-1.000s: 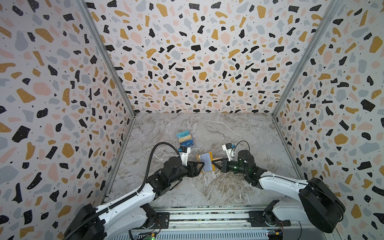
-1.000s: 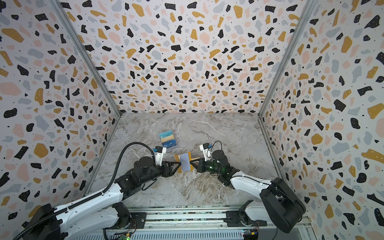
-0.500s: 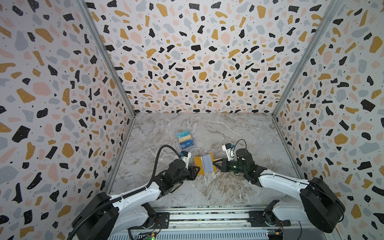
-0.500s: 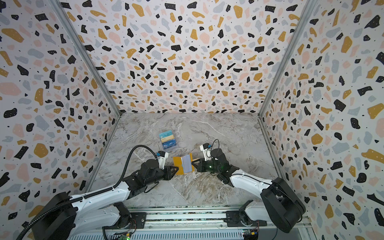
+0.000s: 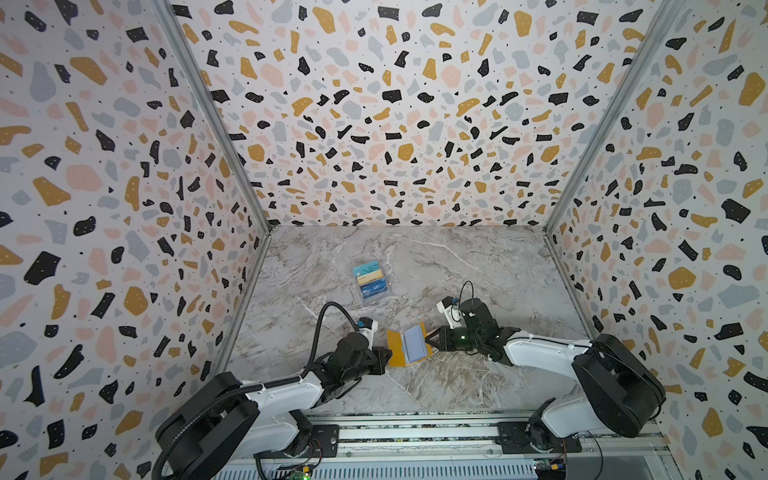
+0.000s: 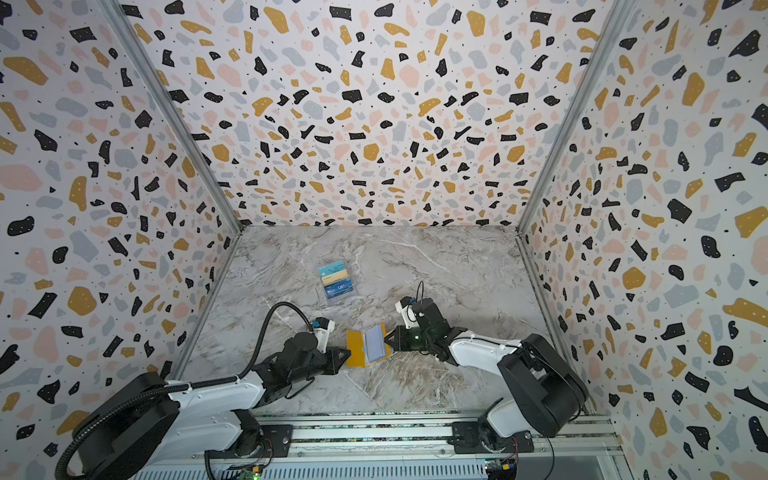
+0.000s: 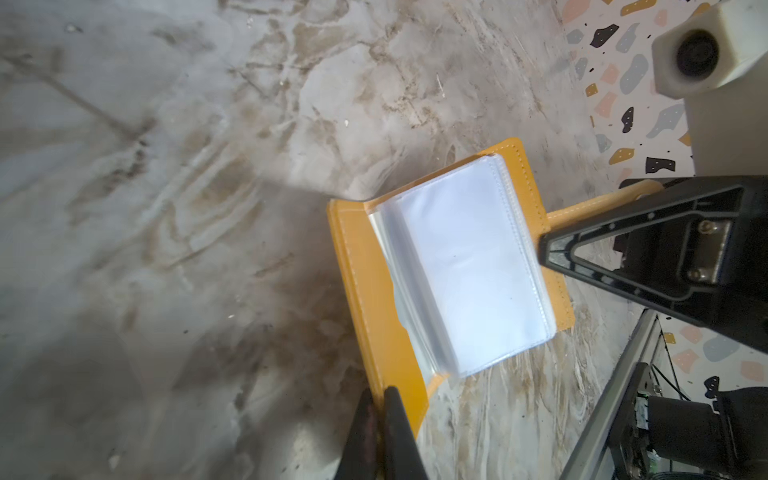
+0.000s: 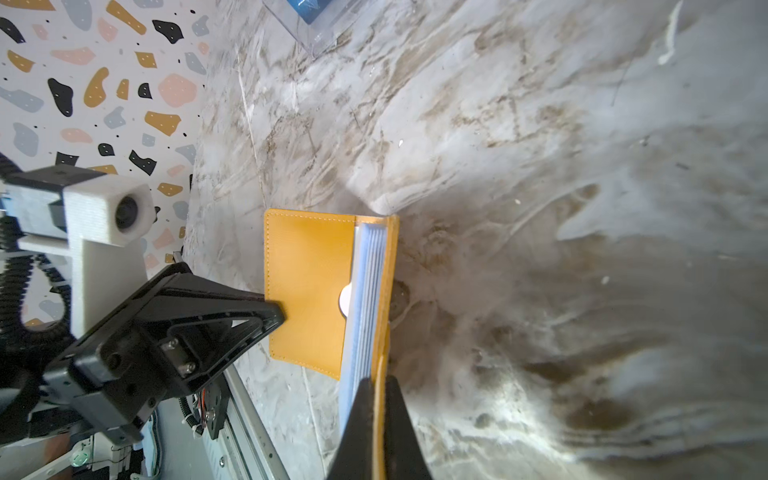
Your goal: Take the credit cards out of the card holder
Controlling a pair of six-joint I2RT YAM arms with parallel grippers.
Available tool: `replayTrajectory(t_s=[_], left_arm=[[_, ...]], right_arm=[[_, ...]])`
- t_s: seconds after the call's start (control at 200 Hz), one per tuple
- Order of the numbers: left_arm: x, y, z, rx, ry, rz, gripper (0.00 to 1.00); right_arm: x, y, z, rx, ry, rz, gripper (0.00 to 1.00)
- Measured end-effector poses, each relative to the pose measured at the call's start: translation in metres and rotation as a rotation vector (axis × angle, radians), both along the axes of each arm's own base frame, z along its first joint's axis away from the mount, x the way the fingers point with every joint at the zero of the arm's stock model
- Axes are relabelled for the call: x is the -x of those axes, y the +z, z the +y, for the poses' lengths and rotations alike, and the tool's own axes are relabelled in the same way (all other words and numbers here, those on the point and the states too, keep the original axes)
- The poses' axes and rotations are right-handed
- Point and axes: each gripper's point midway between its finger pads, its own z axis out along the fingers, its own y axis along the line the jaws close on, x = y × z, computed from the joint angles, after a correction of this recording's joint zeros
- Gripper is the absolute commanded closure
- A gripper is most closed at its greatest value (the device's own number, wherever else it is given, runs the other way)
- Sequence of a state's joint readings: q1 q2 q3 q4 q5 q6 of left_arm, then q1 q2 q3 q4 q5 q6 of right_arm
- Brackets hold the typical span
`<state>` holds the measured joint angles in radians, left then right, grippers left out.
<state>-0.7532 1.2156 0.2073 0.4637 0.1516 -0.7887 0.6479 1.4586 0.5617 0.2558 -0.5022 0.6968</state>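
Both grippers are holding the covers (image 5: 395, 350) up. I should lay the card holder down flat, so my left gripper holds its cover down while my right gripper turns the sleeves (image 5: 414, 344).
The mustard-yellow card holder (image 5: 395, 348) (image 6: 355, 352) hangs open like a book between both grippers, low over the marble floor. Its pale clear sleeves (image 7: 473, 266) look empty in the left wrist view. My left gripper (image 5: 388, 358) (image 7: 380, 392) is shut on the outer edge of the left cover (image 8: 307, 286). The right gripper (image 5: 428, 338) (image 8: 377, 380) is shut on the yellow tab side of the holder's right cover. The credit cards (image 5: 370, 277) (image 6: 336, 279), teal VIP and gold ones, sit in a clear tiered box further back.
The clear box (image 8: 322, 29) stands on the floor behind the holder, towards the left. Terrazzo-patterned walls (image 5: 124, 208) close in the left, right and back. A metal rail (image 5: 415, 432) runs along the front edge.
My left gripper has gone from open to shut on the holder's left cover. The holder has come slightly lower and nearer the front, spread wider. The right gripper kept its grip.
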Motion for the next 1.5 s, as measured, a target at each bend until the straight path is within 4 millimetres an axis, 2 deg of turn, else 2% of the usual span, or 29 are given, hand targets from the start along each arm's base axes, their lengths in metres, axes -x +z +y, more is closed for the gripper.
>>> replayTrajectory(t_s=[0.195,0.41,0.621,0.706,0.951,1.101,1.226,1.381,1.502], left_arm=[[0.001,-0.007,0.002,-0.007,0.004,0.001,0.9],[0.003,-0.02,0.003,-0.039,-0.005,0.022,0.85],[0.0,-0.018,0.002,-0.036,-0.008,0.005,0.73],[-0.001,-0.016,0.001,-0.036,-0.009,-0.006,0.63],[-0.011,-0.014,0.002,-0.092,-0.001,-0.035,0.57],[-0.015,-0.012,0.007,-0.136,0.019,-0.033,0.53],[-0.016,-0.007,0.011,-0.167,0.027,-0.03,0.46],[-0.02,0.014,0.01,-0.171,0.033,-0.053,0.46],[-0.025,0.032,0.007,-0.165,0.027,-0.081,0.49]], right_arm=[[-0.001,-0.005,-0.002,0.017,-0.003,0.001,0.89],[-0.002,-0.021,-0.011,0.083,-0.019,0.01,0.73],[-0.002,-0.031,-0.02,0.144,-0.04,0.014,0.69],[-0.003,-0.036,-0.024,0.179,-0.052,0.014,0.66],[-0.01,-0.037,-0.034,0.284,-0.074,-0.019,0.6],[-0.011,-0.028,-0.037,0.33,-0.071,-0.05,0.51],[-0.016,-0.008,-0.035,0.345,-0.064,-0.099,0.41],[-0.022,0.02,-0.029,0.337,-0.058,-0.16,0.39],[-0.024,0.035,-0.024,0.326,-0.047,-0.186,0.39]])
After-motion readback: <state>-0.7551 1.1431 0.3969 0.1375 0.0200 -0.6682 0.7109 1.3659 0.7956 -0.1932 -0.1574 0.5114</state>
